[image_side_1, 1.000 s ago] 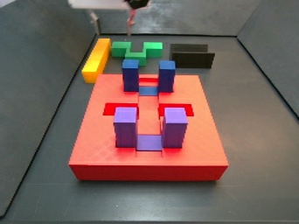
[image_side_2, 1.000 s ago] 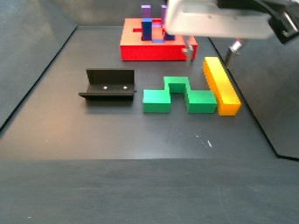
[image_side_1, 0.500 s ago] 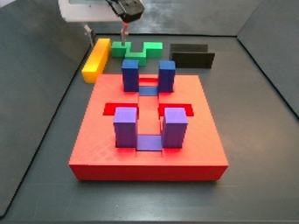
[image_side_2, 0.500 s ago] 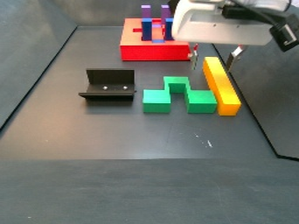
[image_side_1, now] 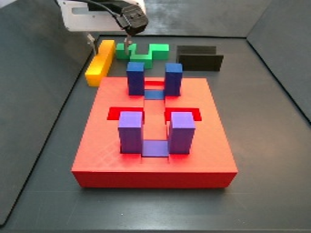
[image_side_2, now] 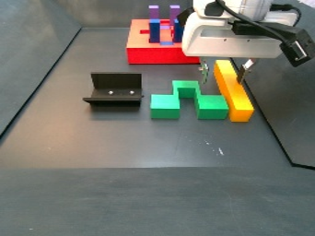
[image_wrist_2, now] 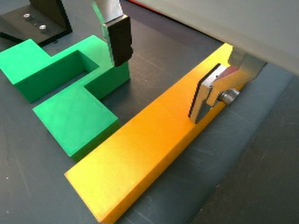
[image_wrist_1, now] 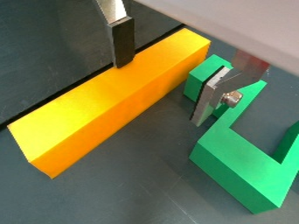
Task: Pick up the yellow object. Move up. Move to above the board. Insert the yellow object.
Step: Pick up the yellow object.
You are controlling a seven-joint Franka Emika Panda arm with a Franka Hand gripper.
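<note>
The gaps (image_side_1: 155,133) between the paired purple and blue blocks line up, so the yellow object (image_side_1: 102,63) will slide down lengthwise between them when I lower it.
The yellow object is a long yellow-orange bar lying flat on the floor; it shows in both wrist views (image_wrist_1: 111,105) (image_wrist_2: 152,149) and in both side views (image_side_1: 100,62) (image_side_2: 234,90). My gripper (image_wrist_1: 163,70) (image_wrist_2: 162,68) is open and empty, low over the middle of the bar, with one finger on each long side and neither touching it. It also shows in both side views (image_side_1: 107,38) (image_side_2: 226,64). The board (image_side_1: 122,157) (image_side_2: 154,55) is a red slab with upright blue and purple blocks.
A green notched block (image_wrist_1: 239,149) (image_wrist_2: 59,92) (image_side_1: 148,52) (image_side_2: 185,100) lies right beside the bar, close to one finger (image_wrist_1: 208,96). The dark fixture (image_side_1: 201,57) (image_side_2: 113,90) (image_wrist_2: 35,22) stands beyond the green block. Grey walls enclose the floor.
The gripper has come almost straight down toward the yellow bar. The jaws stay open. No piece has moved.
</note>
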